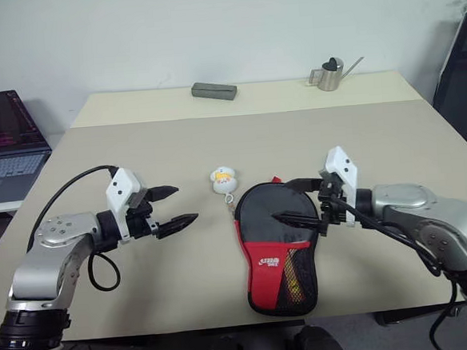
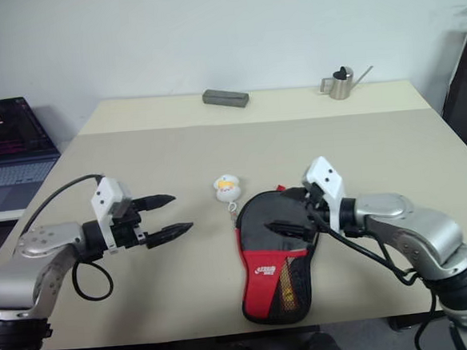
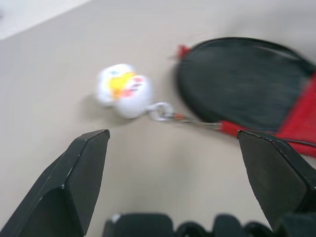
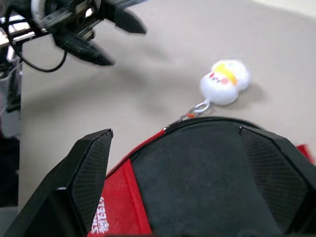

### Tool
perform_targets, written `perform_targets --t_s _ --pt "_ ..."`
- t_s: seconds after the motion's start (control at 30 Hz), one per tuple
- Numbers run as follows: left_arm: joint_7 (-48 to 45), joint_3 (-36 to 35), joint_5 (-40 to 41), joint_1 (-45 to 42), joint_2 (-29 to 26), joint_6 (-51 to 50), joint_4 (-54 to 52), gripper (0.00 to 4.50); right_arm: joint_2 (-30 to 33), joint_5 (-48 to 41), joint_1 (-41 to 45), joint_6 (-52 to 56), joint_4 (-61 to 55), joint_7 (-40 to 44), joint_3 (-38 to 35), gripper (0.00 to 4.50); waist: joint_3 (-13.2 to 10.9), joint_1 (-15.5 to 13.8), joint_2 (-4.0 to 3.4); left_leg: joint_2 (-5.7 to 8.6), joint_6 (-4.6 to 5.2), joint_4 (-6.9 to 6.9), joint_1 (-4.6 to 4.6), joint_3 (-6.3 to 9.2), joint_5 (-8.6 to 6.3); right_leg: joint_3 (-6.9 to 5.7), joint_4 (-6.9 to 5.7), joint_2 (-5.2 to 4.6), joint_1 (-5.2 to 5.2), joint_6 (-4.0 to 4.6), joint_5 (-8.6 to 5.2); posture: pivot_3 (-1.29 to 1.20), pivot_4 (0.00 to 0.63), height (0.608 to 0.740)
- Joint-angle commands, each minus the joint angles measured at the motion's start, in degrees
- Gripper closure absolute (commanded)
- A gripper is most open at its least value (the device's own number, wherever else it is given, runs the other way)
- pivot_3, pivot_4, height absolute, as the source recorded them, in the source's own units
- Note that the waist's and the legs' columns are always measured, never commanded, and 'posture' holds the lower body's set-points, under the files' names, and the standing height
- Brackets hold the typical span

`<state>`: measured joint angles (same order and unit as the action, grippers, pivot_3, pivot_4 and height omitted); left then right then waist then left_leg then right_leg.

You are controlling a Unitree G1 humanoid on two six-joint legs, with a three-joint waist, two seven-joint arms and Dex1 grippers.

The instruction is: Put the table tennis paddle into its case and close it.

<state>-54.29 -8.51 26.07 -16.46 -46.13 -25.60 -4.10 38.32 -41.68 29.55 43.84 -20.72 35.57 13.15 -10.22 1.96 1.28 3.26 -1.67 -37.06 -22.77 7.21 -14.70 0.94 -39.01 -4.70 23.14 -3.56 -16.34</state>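
My gripper is about to pull, and the ball charm's short chain [image 1: 230, 202] meets the case's edge, so the charm will draw the zip around the round black end.
The case [image 1: 275, 248] lies flat near the table's front edge, its round black end away from me and its red mesh-pocket end toward me. Its white-and-yellow ball charm [image 1: 223, 178] rests on the table just left of the round end, joined by a short chain. A yellow and red strip shows through the mesh. The table tennis paddle itself is hidden. My right gripper [image 1: 282, 200] hovers open over the case's round black part, pointing left. My left gripper [image 1: 186, 204] is open above bare table left of the charm, pointing right toward it. The left wrist view has the charm [image 3: 122, 90] just ahead.
A grey block [image 1: 214, 91] and a small metal watering can [image 1: 332, 73] stand at the table's far edge. A laptop [image 1: 3, 147] sits on a lower surface at the left. A dark chair [image 1: 463, 71] stands beside the table's right side.
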Motion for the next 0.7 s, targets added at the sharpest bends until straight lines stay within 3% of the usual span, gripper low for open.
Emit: perform_targets --t_s 0.03,0.47,0.7 --pt "2.47 -2.48 -0.56 -0.92 0.54 1.23 -0.70 0.00 -3.44 4.39 1.47 -4.37 2.85 3.02 1.91 0.03 0.00 -0.01 0.00 0.00 -0.01 0.00 0.00 0.00 0.00 0.01 0.00 0.00 0.01 0.00 0.00 0.00 0.150 0.740" --pt "6.04 -0.82 -3.00 -6.20 2.75 0.92 3.16 0.00 -11.25 23.57 4.60 -12.56 23.56 9.82 10.15 0.03 0.00 0.10 0.00 0.05 -0.21 0.00 0.00 0.02 0.11 0.01 -0.02 -0.01 0.05 0.01 0.01 0.00 0.150 0.740" --pt "5.95 2.03 -3.58 -11.88 4.24 -1.76 6.99 0.00 -13.85 29.58 5.90 -14.17 32.63 8.57 9.13 0.03 0.11 0.17 0.12 0.05 -0.26 0.01 0.07 0.08 0.15 -0.03 -0.07 0.00 0.00 0.04 0.04 0.00 0.150 0.740"
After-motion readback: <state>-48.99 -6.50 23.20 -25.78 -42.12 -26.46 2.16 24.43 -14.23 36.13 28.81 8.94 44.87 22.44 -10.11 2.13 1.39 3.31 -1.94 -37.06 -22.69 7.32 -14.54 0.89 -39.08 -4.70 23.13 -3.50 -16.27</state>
